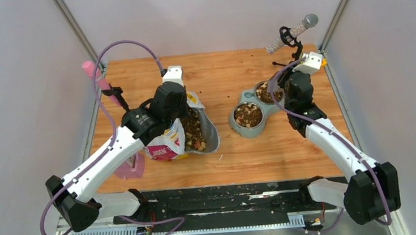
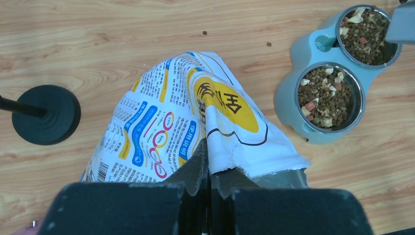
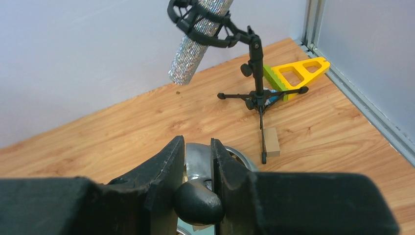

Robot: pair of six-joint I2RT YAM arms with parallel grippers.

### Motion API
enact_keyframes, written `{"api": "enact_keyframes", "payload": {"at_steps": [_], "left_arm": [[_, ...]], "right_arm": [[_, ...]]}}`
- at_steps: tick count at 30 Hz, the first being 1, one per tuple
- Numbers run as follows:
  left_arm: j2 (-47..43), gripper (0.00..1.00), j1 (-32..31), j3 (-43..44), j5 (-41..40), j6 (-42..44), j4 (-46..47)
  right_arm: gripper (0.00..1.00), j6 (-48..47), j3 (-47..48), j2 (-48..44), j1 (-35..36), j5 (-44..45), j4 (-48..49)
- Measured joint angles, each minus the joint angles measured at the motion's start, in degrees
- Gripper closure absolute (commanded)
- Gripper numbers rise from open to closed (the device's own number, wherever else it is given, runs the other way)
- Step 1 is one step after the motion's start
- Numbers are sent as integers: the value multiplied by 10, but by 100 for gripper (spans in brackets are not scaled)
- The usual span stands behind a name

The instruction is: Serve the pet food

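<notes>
Both cups of the teal double bowl (image 1: 248, 115) are full of kibble, so the robot's right gripper should keep bringing the scoop to the open wood (image 1: 284, 132) beside the bowl and let go of it there.
The pet food (image 1: 193, 131) lies as brown and tan kibble inside the open cartoon-cat bag (image 1: 168, 143) at table centre-left. More kibble fills both cups (image 2: 325, 97) of the teal double bowl (image 1: 238, 127). My left gripper (image 2: 208, 149) is shut on the bag's torn top edge (image 2: 235, 161). My right gripper (image 3: 197, 147) is shut on the dark handle of the grey scoop (image 3: 198, 200), whose head (image 2: 403, 22) hangs over the far cup (image 1: 264, 92). The scoop's inside is hidden.
A glitter microphone (image 3: 195, 41) on a black tripod (image 3: 257, 95) stands at the back right, with a yellow block (image 3: 296, 73) and a small wooden block (image 3: 270, 141) by it. A pink microphone (image 1: 97, 79) on a round base (image 2: 46, 115) stands at the left. Stray kibble lies on the table.
</notes>
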Motion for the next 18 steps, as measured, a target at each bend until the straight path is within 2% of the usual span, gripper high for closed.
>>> {"api": "enact_keyframes", "payload": {"at_steps": [5, 10, 14, 18], "left_arm": [[-2, 100, 0, -1, 1, 2, 0], [-7, 100, 0, -4, 2, 2, 1], [-12, 100, 0, -9, 4, 2, 2], [-12, 100, 0, -10, 11, 3, 3]], "right_arm": [[100, 78, -4, -35, -20, 19, -31], [100, 218, -71, -127, -49, 16, -86], [100, 371, -152, -249, -70, 19, -166], [100, 482, -253, -400, -78, 16, -228]]}}
